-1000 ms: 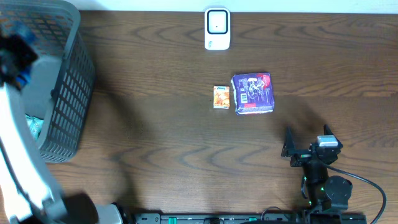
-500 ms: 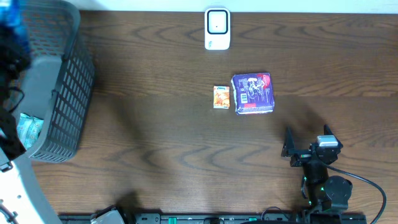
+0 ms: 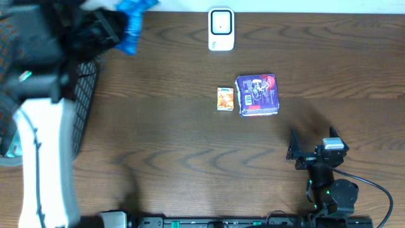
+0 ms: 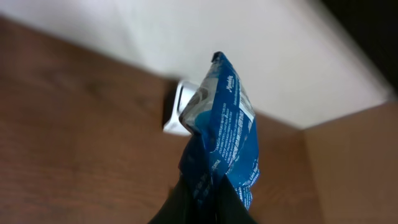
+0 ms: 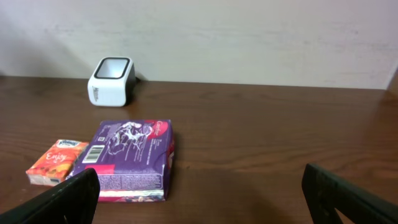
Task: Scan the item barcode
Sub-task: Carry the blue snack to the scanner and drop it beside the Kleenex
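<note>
The small orange box has clear space (image 3: 205, 95) beside it for the blue packet, so my left gripper should carry on going over to that spot (image 3: 207, 99) and let go of the packet there.
My left gripper (image 3: 122, 29) is shut on a blue crinkly packet (image 3: 134, 20), held high over the table's back left corner. In the left wrist view the packet (image 4: 224, 140) stands up from the dark fingertips (image 4: 186, 208), which pinch its lower end, and it hides part of the white scanner (image 4: 176, 115). The scanner (image 3: 221, 29) stands at the back centre of the table, its window facing up. My right gripper (image 3: 312, 150) rests open near the front right, with nothing between its fingers (image 5: 68, 196).
A purple packet (image 3: 257, 95) and a small orange box (image 3: 225, 99) lie side by side in the middle, in front of the scanner (image 5: 112, 79). A grey mesh basket (image 3: 83, 104) stands at the left edge, mostly hidden by my left arm.
The left arm has risen from the basket and swung right toward the scanner, with the blue packet in its grip. The right arm has not moved.
</note>
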`<control>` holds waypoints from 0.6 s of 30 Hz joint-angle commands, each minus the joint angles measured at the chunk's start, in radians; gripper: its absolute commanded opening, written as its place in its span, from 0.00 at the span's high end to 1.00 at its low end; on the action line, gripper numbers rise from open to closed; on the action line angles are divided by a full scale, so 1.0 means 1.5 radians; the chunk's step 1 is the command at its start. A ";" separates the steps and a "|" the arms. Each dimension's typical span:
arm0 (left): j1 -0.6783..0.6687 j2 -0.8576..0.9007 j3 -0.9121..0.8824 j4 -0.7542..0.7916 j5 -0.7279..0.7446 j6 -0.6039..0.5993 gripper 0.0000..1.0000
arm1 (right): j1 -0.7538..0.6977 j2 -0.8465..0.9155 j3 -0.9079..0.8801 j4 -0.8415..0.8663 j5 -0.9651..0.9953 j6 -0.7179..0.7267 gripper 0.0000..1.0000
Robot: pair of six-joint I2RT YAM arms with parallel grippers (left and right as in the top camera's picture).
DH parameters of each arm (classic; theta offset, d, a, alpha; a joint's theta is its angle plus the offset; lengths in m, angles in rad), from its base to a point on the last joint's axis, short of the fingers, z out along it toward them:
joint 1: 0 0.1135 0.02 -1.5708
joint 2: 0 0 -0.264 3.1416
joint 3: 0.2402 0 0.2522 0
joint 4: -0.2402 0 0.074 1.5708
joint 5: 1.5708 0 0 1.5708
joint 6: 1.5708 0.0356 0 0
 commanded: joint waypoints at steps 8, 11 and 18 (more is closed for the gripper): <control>-0.150 0.209 -0.001 -0.002 -0.195 -0.004 0.93 | -0.003 -0.004 -0.001 -0.002 -0.004 -0.010 0.01; -0.181 0.249 -0.001 -0.004 -0.214 -0.004 0.93 | -0.003 -0.004 -0.001 -0.002 -0.004 -0.010 0.01; -0.257 0.329 -0.016 -0.041 -0.311 -0.057 0.93 | -0.003 -0.004 -0.001 -0.002 -0.005 -0.010 0.01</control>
